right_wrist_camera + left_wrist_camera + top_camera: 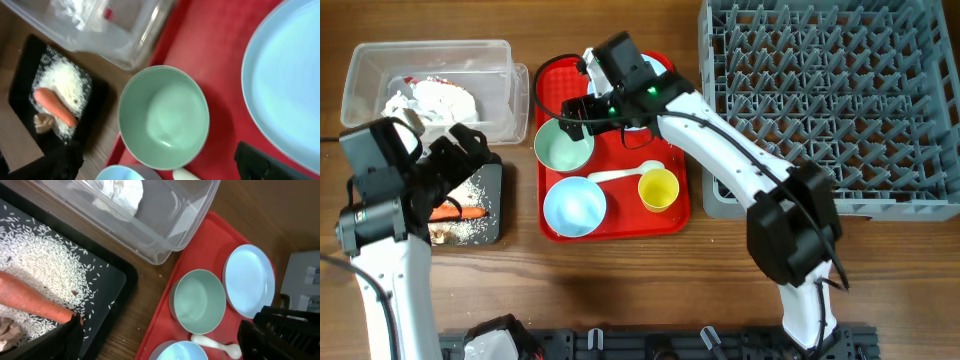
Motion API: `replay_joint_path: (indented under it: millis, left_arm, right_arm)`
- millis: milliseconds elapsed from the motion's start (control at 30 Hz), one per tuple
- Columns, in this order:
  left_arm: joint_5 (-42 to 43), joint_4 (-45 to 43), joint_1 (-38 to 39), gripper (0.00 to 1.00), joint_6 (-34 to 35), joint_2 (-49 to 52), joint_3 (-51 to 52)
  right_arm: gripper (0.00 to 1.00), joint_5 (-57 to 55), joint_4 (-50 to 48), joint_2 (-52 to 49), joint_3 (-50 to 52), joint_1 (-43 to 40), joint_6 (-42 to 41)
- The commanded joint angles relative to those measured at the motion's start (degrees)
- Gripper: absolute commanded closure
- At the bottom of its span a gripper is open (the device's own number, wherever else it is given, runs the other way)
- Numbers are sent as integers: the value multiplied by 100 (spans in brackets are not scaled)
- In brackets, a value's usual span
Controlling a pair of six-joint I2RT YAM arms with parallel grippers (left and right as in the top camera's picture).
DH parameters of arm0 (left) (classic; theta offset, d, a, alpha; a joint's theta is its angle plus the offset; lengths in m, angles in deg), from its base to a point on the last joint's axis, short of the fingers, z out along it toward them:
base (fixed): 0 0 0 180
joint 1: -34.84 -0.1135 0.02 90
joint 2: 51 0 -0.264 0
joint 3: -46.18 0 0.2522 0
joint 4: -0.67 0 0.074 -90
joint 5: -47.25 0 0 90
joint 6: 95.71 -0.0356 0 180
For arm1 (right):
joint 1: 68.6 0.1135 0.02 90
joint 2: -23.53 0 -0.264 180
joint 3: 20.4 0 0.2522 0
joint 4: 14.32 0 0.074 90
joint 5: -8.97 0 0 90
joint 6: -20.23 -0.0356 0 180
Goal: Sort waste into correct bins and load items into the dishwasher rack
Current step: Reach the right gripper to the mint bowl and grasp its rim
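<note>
The pale green bowl (563,147) will stay propped on its side when I load it, because rows of pegs (790,80) stick up in the grey rack.
The clear tub (430,60) holds crumpled white paper (430,100) with a red wrapper piece (107,12). The black tray (492,215) holds the carrot (460,212), rice (475,190) and a brown scrap (438,233). The pale green bowl (563,145), light blue bowl (574,205), spoon (620,175) and yellow cup (658,188) sit on the red tray. The plate (290,85) lies under my right arm. My right gripper (160,167) is open and empty just above the green bowl (164,117). My left gripper (460,160) is open and empty over the black tray.
The red serving tray (620,225) lies between the black tray and the grey rack (840,100), which fills the right side and holds nothing. Bare wood table runs along the front.
</note>
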Motion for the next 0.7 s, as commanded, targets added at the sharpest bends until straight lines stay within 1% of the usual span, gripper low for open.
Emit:
replay_joint_path:
  millis: [0, 33, 67, 133, 233, 333, 433, 467, 500, 567, 667]
  left_arm:
    - [184, -11, -11, 0, -238, 378, -42]
    - [181, -11, -11, 0, -238, 437, -42]
    - [181, -11, -11, 0, -238, 564, -42]
    - [184, -11, -11, 0, -238, 702, -42]
    - [184, -11, -11, 0, -238, 741, -42]
    - [181, -11, -11, 0, -238, 741, -42]
    - [181, -11, -11, 0, -238, 741, -42]
    - [181, -11, -11, 0, -238, 741, -42]
    - [181, -11, -11, 0, -238, 741, -42]
    - [181, -11, -11, 0, -238, 741, -42]
    - [181, -11, -11, 0, -238, 741, -42]
  right_arm:
    - [0, -94, 315, -448, -160, 17, -713]
    - [0, -52, 310, -566, -160, 17, -870]
    - [5, -44, 284, -706, -157, 28, -1001]
    - [18, -39, 199, -911, -157, 74, -1003]
    - [46, -186, -26, -1036, -111, 98, -1143]
    - [71, -382, -101, -1036, -59, 98, -1145]
    - [75, -474, -20, -1036, -42, 98, -1150]
    - [79, -579, -15, -1036, 22, 101, -1158]
    - [86, -699, -13, -1036, 101, 98, -1220]
    - [96, -807, -11, -1036, 232, 98, -1300]
    - [96, -804, -9, -1032, 221, 96, -1279]
